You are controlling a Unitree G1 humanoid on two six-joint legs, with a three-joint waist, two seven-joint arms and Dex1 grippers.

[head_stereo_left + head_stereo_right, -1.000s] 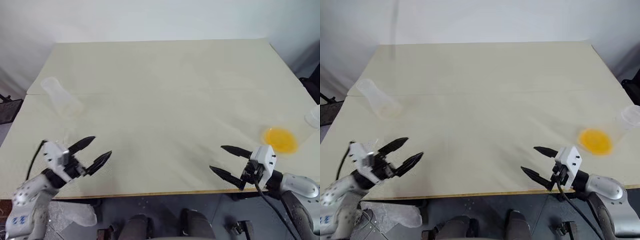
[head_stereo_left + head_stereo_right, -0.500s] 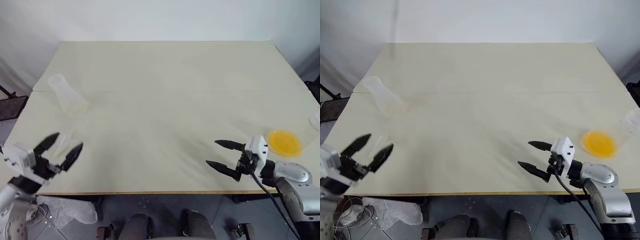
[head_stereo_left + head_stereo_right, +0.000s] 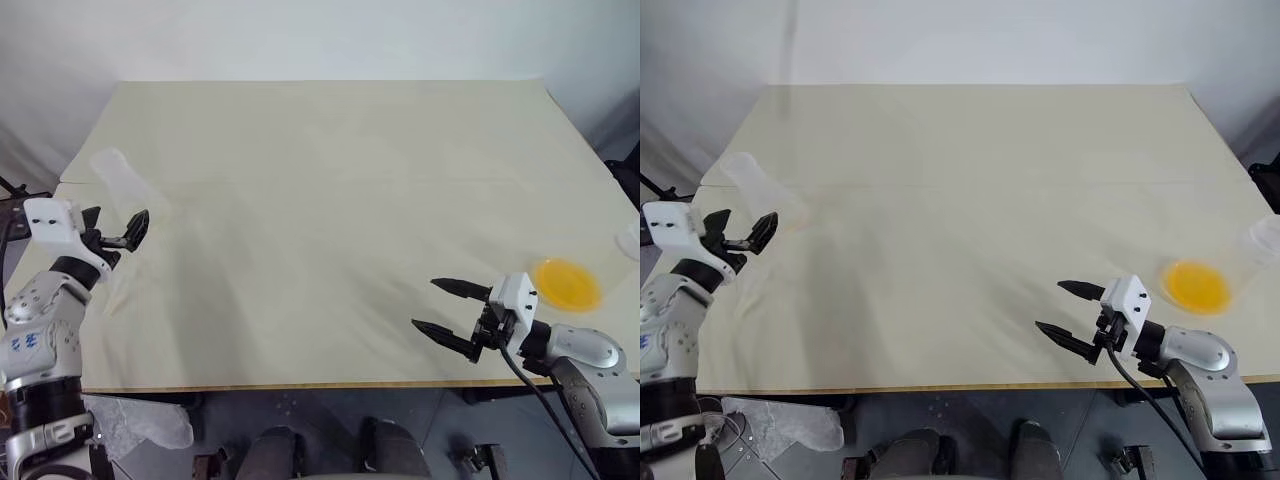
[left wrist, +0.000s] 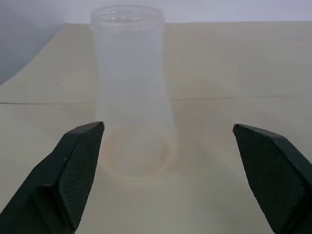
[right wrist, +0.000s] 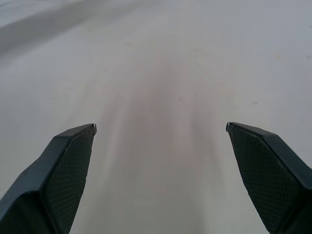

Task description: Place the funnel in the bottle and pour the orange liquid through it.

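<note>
The robot should expect the bottle point(image 4: 130, 78) to be empty when the robot carries it, because the table's cream colour can be seen through the clear base point(image 4: 137, 150).
The bottle point(image 3: 126, 185), a tall clear container with a wide mouth, stands upright at the table's left side. My left gripper point(image 3: 113, 224) is level and open just in front of it. In the left wrist view the bottle point(image 4: 131, 92) rises ahead, between the spread fingertips point(image 4: 87, 141), untouched. A faint clear shape point(image 3: 116, 293), possibly the funnel, lies on the table nearer than the left gripper. The orange liquid point(image 3: 567, 283) sits in a tall clear container near the right edge. My right gripper point(image 3: 425, 305) hovers open and empty left of it, over bare table point(image 5: 161, 73).
The cream table point(image 3: 330, 150) has its front edge just below the right gripper. A seam runs across it at the bottle's height. Crumpled clear plastic point(image 3: 140, 425) lies on the floor below the front left corner.
My left arm has risen and swung out to the left and forward, bringing its open gripper up to the bottle. The right gripper has stayed put. The camera view has shifted slightly.
</note>
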